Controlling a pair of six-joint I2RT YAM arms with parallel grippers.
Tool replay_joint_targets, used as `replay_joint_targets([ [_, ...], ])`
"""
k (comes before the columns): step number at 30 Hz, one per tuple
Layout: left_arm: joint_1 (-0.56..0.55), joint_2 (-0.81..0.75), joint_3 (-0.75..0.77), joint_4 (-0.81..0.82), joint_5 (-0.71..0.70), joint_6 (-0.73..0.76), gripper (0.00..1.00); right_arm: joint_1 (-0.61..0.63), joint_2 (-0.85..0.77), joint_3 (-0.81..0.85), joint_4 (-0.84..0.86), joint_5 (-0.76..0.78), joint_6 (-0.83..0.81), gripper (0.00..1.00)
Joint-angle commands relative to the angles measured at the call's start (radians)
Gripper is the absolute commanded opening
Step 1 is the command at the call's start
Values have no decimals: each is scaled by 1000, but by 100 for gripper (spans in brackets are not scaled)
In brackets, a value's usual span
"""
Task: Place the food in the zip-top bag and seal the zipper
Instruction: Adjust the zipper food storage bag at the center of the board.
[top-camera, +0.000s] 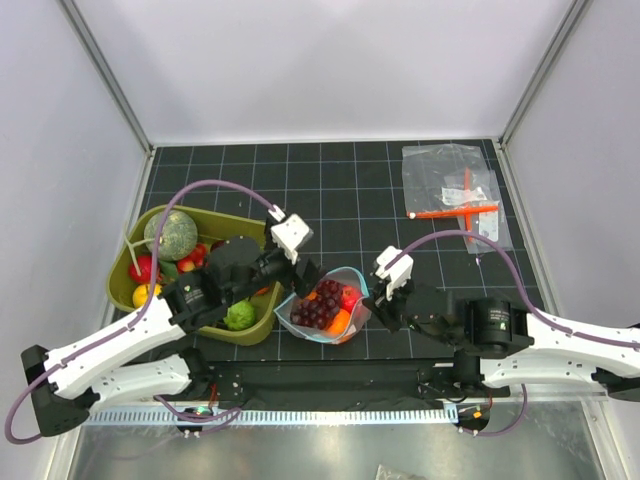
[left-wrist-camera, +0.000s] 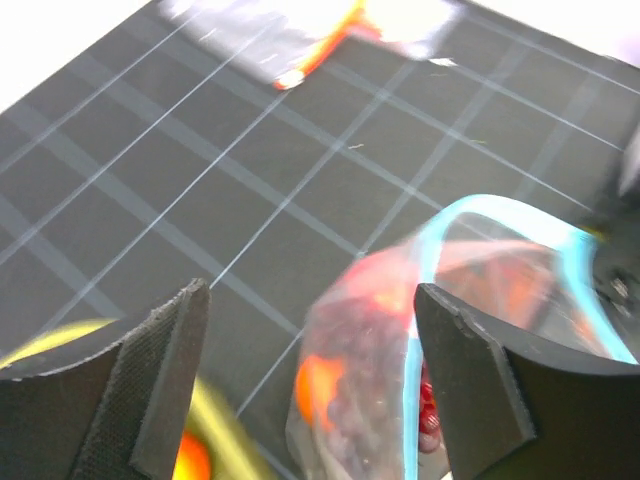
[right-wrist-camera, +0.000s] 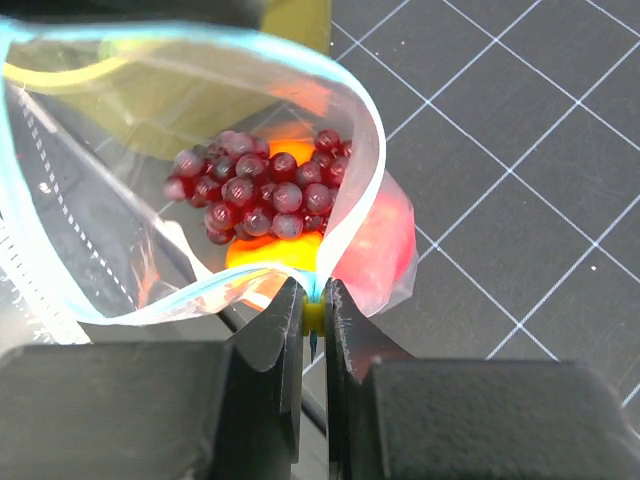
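My right gripper should regrip the yellow slider because, next to it, the zip-top bag's opening (right-wrist-camera: 225, 135) is wide open, and my left gripper should hold its far edge (right-wrist-camera: 376, 145) meanwhile.
The zip-top bag (top-camera: 322, 308) lies open on the dark mat between my arms. Inside are the grapes (right-wrist-camera: 265, 185), an orange fruit (right-wrist-camera: 270, 250) and a round red fruit (right-wrist-camera: 385, 240). My right gripper (right-wrist-camera: 313, 295) is shut on the right end of the bag's teal zipper (right-wrist-camera: 345, 215) and holds the mouth up; it also shows in the top view (top-camera: 372, 300). My left gripper (left-wrist-camera: 312, 300) is open at the bag's left side. The bag's far wall and zipper (left-wrist-camera: 412, 370) lie between its fingers (left-wrist-camera: 470, 380); one finger is over the mouth.
An olive-green tray (top-camera: 262, 330) at the left holds a grey-green melon (top-camera: 170, 233), a green ball (top-camera: 240, 315) and small red and yellow fruits. Clear packets with an orange-red tool (top-camera: 455, 190) lie at the back right. White walls surround the mat.
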Motion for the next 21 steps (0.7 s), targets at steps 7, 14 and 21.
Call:
replay_joint_targets([
  [7, -50, 18, 15, 126, 221, 125, 79, 3, 7, 26, 38, 15, 4, 1],
  [14, -69, 44, 46, 86, 262, 103, 89, 3, 13, 55, 34, 20, 1, 1],
  [21, -78, 182, 116, -14, 147, 143, 51, 3, 50, 95, 45, -3, -22, 1],
])
